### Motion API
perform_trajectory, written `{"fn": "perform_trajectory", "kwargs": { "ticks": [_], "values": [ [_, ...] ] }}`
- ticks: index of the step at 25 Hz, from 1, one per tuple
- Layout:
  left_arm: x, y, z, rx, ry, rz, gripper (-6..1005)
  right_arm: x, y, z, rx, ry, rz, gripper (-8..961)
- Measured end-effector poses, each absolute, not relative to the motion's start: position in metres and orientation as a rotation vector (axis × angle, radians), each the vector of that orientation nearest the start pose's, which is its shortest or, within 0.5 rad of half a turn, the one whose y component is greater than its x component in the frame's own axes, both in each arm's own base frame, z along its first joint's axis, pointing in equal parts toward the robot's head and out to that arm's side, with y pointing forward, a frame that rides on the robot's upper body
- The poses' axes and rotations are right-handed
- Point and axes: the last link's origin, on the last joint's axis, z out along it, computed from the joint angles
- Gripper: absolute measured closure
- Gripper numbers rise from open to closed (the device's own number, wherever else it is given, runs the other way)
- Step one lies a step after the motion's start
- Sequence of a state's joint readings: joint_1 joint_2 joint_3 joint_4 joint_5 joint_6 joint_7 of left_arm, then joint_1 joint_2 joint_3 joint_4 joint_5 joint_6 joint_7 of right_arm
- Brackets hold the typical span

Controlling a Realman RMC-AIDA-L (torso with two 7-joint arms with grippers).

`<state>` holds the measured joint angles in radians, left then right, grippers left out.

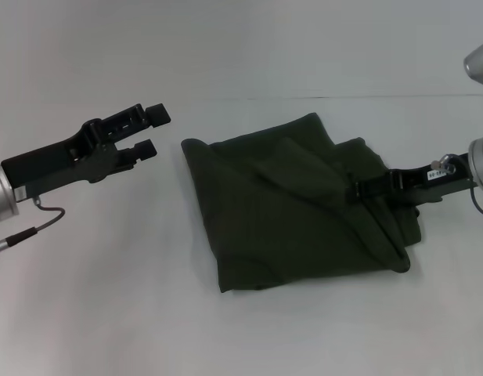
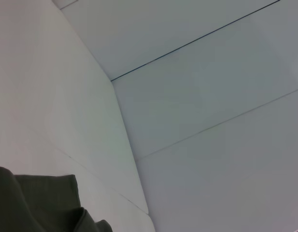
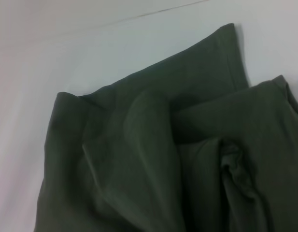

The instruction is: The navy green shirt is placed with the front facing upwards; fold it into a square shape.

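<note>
The shirt's top layer is bunched up into a fold (image 1: 302,166) short of the shirt's far corner (image 1: 360,146), so my right gripper should pick up the pinched fold and pull it toward that corner.
The navy green shirt (image 1: 288,211) lies on the white table as a rumpled, roughly square bundle with its print hidden. My right gripper (image 1: 355,190) reaches in from the right and is shut on a raised fold at the shirt's right side. In the right wrist view the cloth (image 3: 139,159) bunches into a pinched ridge. Left of the shirt and apart from it, my left gripper (image 1: 153,131) hovers open and holds nothing. The left wrist view catches only a corner of the shirt (image 2: 37,203).
The white table (image 1: 108,313) runs all round the shirt, with bare surface in front and to the left. Its far edge (image 1: 225,97) meets a pale wall behind.
</note>
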<state>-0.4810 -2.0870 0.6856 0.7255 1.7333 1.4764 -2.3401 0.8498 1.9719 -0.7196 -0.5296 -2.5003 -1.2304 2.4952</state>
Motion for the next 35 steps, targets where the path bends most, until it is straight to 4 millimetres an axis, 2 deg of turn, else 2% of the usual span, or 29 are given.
{"fn": "perform_trajectory", "kwargs": {
  "ticks": [9, 23, 35],
  "values": [
    [-0.253, 0.350, 0.032, -2.096, -1.812, -1.229, 49, 0.247, 0.413, -0.006, -2.281, 1.678, 0.125, 17],
    [-0.252, 0.350, 0.030, -2.091, -1.815, -1.242, 50, 0.246, 0.418, -0.008, -2.268, 1.631, 0.157, 18],
    [-0.251, 0.351, 0.031, -2.087, -1.810, -1.245, 49, 0.250, 0.419, -0.009, -2.254, 1.604, 0.128, 357]
  ]
}}
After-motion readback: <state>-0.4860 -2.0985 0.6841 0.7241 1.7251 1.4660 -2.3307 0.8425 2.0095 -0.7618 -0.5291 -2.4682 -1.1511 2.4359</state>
